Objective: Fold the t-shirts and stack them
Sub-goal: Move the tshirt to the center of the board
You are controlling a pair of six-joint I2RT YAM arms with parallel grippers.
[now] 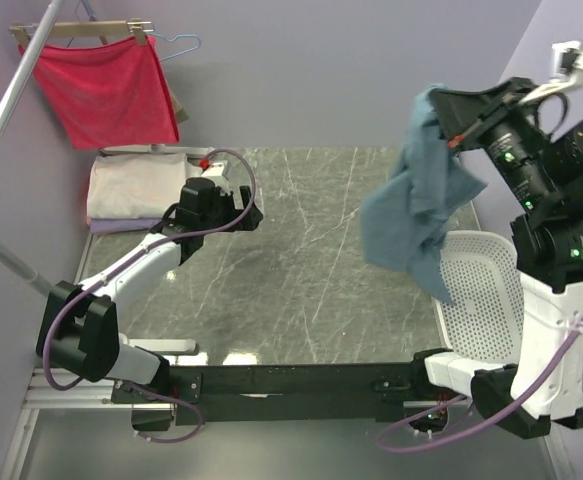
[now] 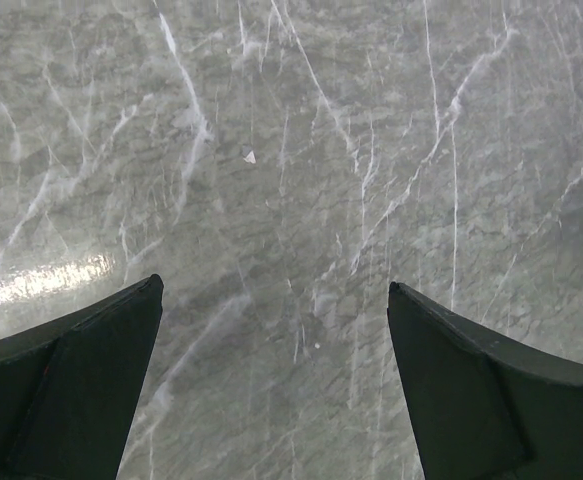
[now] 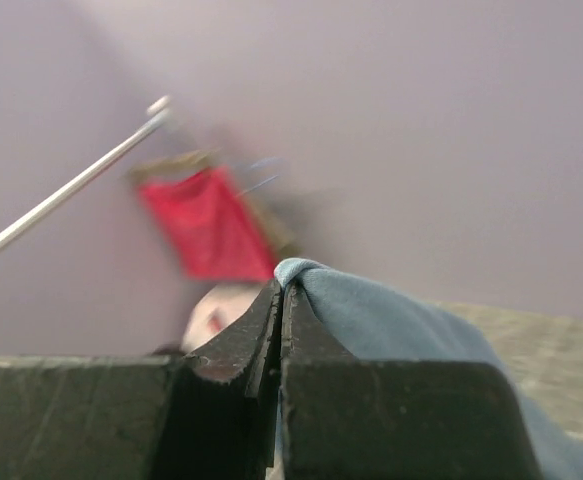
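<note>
The open marble where the teal-blue t-shirt must land is crowded by my left gripper, so next my left gripper moves back toward the folded stack while my right gripper lowers the t-shirt.
My right gripper is shut on a dusty teal-blue t-shirt and holds it high over the table's right side; the shirt hangs down crumpled above the white basket. In the right wrist view the jaws are pressed together with teal fabric pinched between them. A cream-white folded t-shirt lies on a pale lavender one at the table's far left. My left gripper is open and empty, low over bare marble right of that stack.
A red cloth on a wooden hanger hangs at the back left beside a slanted metal rail. The white perforated basket stands at the table's right edge, by the right arm's base. Purple walls close in the back and left.
</note>
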